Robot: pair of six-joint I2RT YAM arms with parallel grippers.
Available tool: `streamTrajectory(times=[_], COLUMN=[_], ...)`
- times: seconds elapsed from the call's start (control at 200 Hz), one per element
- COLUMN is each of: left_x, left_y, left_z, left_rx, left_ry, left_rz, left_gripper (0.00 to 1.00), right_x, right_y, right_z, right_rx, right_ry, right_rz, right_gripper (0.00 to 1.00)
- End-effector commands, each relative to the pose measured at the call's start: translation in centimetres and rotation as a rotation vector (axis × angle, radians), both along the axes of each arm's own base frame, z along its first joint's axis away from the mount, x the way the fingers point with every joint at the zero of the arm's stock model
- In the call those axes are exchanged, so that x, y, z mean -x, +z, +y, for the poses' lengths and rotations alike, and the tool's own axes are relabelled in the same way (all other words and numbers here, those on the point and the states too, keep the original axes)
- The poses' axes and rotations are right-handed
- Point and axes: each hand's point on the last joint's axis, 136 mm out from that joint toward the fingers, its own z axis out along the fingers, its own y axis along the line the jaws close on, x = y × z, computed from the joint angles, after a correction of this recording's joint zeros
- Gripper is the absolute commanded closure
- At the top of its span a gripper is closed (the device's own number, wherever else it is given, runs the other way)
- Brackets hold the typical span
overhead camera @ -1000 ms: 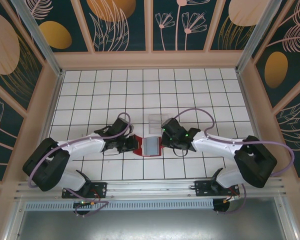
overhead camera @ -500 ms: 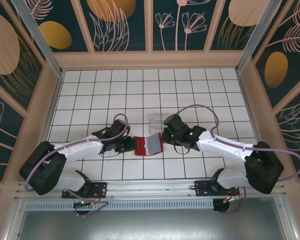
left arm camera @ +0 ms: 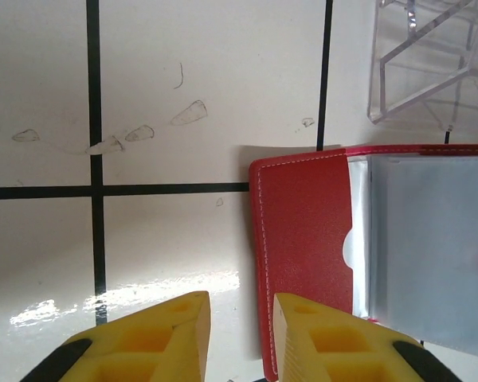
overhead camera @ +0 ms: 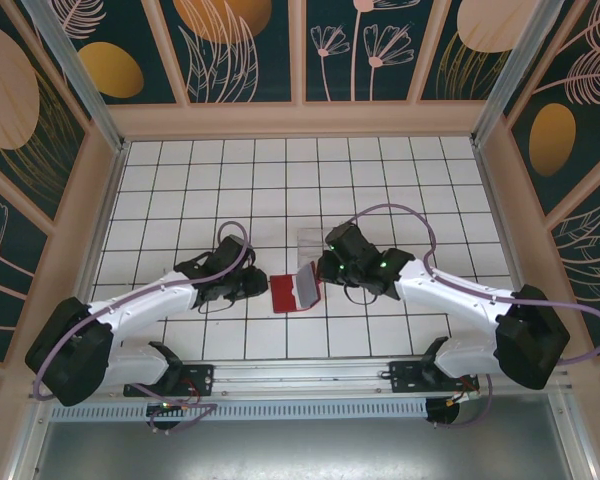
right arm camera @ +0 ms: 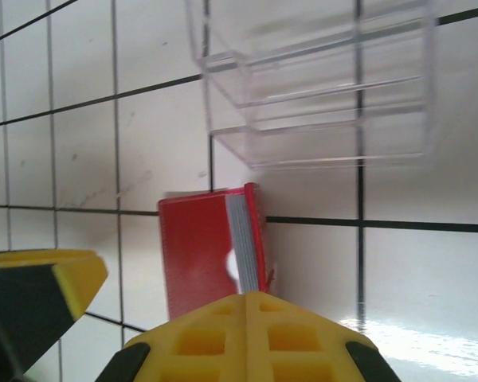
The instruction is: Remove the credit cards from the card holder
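Observation:
The grey sleeves (overhead camera: 307,284) stand with the raised half, so my left gripper should pin the sleeves over the red pocket (overhead camera: 283,293) before my right gripper draws the half back.
The red card holder (overhead camera: 285,297) lies open on the white tiles between the two arms. Its grey-lined right half (overhead camera: 305,288) stands tilted up. My right gripper (overhead camera: 318,276) is shut on that raised half; in the right wrist view the grey lining (right arm camera: 245,239) runs down into the closed fingertips of the right gripper (right arm camera: 251,298). My left gripper (left arm camera: 240,306) is open just left of the card holder's (left arm camera: 303,255) red pocket, holding nothing. A pale strip (left arm camera: 357,231) at the pocket's notch looks like a credit card; the rest is hidden inside.
A clear plastic tray (overhead camera: 312,243) stands just behind the holder, close to the right gripper, and is also seen as the tray (right arm camera: 319,87) in the right wrist view. The left finger (right arm camera: 40,294) shows at the right wrist view's lower left. Wooden walls (overhead camera: 300,120) ring the tiled floor.
My left gripper has let go of the holder's left side, opened and drawn back leftward. My right gripper has lifted the holder's grey-lined right half up and toward the left.

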Motion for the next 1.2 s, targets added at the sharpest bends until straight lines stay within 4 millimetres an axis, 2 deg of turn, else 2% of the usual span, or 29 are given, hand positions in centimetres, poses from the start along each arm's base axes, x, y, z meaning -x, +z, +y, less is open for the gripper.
streamTrajectory(times=[0.0,0.145,0.275,0.43,0.65,0.78,0.866,1.121,1.196], left_x=[-0.2,-0.4,-0.3,0.1,0.5,0.6,0.5,-0.2,-0.4], left_y=[1.0,1.8,2.1,2.0,1.5,0.9,0.5,0.1,0.2], left_z=[0.3,0.4,0.5,0.3,-0.9,-1.6,-1.9,-3.0,-3.3], left_rx=[-0.013,0.003,-0.002,-0.006,0.041,0.066,0.066,0.058,0.062], left_ry=[0.011,0.015,0.002,-0.028,-0.069,-0.082,-0.09,-0.121,-0.13], left_rz=[-0.013,-0.03,-0.032,-0.016,0.019,0.042,0.056,0.079,0.085], left_gripper=[0.72,0.72,0.72,0.72,0.73,0.74,0.75,0.75,0.76], right_x=[-0.1,0.5,0.8,1.2,1.6,1.7,1.7,1.7,2.2], right_y=[2.4,2.8,2.5,2.3,2.7,3.2,3.2,0.7,0.3], right_z=[3.2,6.0,7.7,8.9,9.4,8.7,7.5,1.6,0.5], right_rx=[-0.084,-0.115,-0.116,-0.143,-0.183,-0.194,-0.177,-0.044,-0.021], right_ry=[0.075,0.151,0.184,0.194,0.193,0.176,0.143,-0.011,-0.021], right_rz=[-0.046,-0.034,-0.022,-0.004,0.002,-0.006,-0.008,0.035,0.052], right_gripper=[1.0,1.0,1.0,1.0,1.0,1.0,1.0,1.0,1.0])
